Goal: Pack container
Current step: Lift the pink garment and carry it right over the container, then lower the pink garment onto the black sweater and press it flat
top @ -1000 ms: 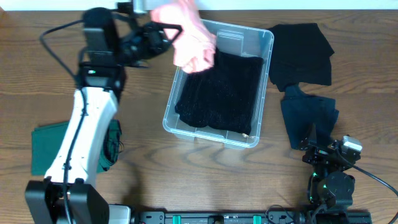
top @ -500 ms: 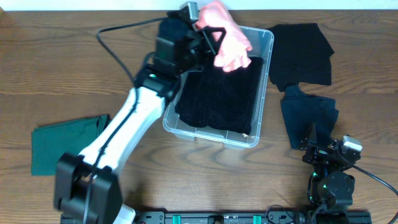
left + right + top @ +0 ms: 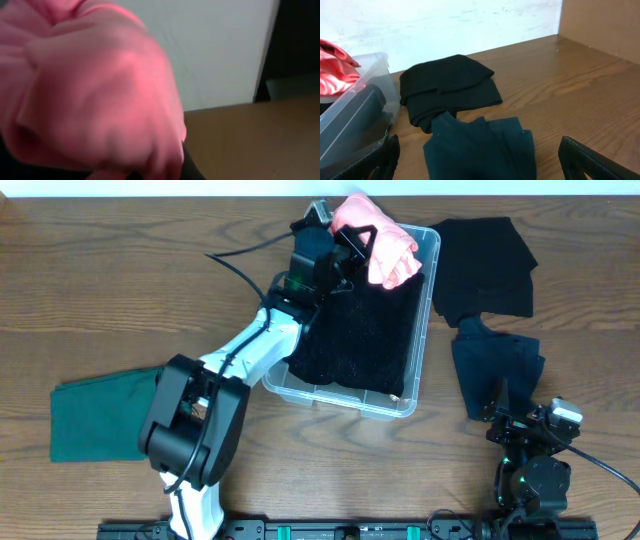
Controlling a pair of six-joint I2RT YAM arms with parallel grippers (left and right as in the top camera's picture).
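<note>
The pink cloth point(image 3: 388, 246) hangs between the container's side rims, so my left gripper should keep bringing it down until it touches the black knitted cloth point(image 3: 370, 330), then let go.
The clear plastic container point(image 3: 340, 402) stands mid-table with a black knitted cloth point(image 3: 355, 330) lying in it. My left gripper point(image 3: 350, 240) is shut on a pink cloth point(image 3: 382, 246), which hangs over the container's back end. That pink cloth point(image 3: 90, 90) fills about the left half of the left wrist view and hides most of the jaws. My right gripper point(image 3: 512, 418) rests open near the front right edge. In its wrist view it point(image 3: 480, 165) stands wide over a dark teal cloth point(image 3: 480, 150), touching nothing. The container point(image 3: 365, 100) and pink cloth point(image 3: 337, 70) show at that view's left.
A folded green cloth point(image 3: 100, 415) lies at the front left. A black cloth point(image 3: 485, 265) lies right of the container, with the dark teal cloth point(image 3: 495, 370) in front of it. The left arm point(image 3: 235, 360) stretches over the container's left rim.
The left arm has swung right with the pink cloth, from the container's back left corner to over its back right part. The green cloth is now uncovered. The right arm is still.
</note>
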